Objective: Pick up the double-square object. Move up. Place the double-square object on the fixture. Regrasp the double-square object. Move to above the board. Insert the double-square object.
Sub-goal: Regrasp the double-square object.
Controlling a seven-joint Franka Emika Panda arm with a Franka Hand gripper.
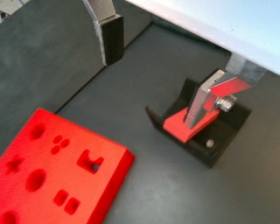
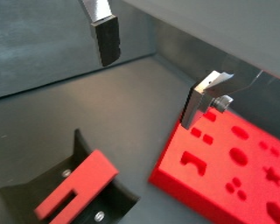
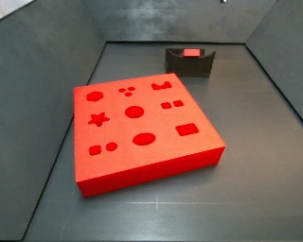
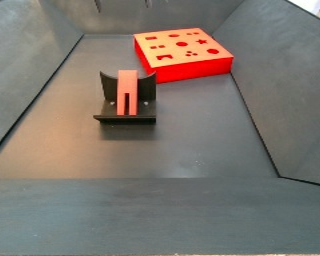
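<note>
The red board shows twin square holes [image 3: 172, 105], so when I press the double-square object [image 3: 192, 53] down, it will sink into them by its matching pegs.
The double-square object [image 4: 128, 92], a small flat red piece, lies in the notch of the dark fixture [image 4: 123, 118]. It also shows in both wrist views [image 1: 178, 129] [image 2: 78, 188] and in a side view [image 3: 191, 51], still on the fixture [image 1: 213, 144] [image 2: 25, 192] [image 3: 192, 62]. My gripper [image 1: 157, 68] [image 2: 152, 68] is open and empty, well above the floor between the fixture and the board. Nothing lies between its fingers [image 1: 108, 39] [image 2: 105, 39]. The red board [image 3: 154, 170] [image 4: 190, 70] [image 1: 113, 188] [image 2: 178, 188] lies flat with its shaped holes facing up.
Dark grey sloping walls [image 3: 53, 57] [image 4: 256, 90] enclose the dark floor [image 3: 256, 180] [image 4: 149, 210]. A pale surface [image 1: 224, 26] runs beyond the wall in a wrist view.
</note>
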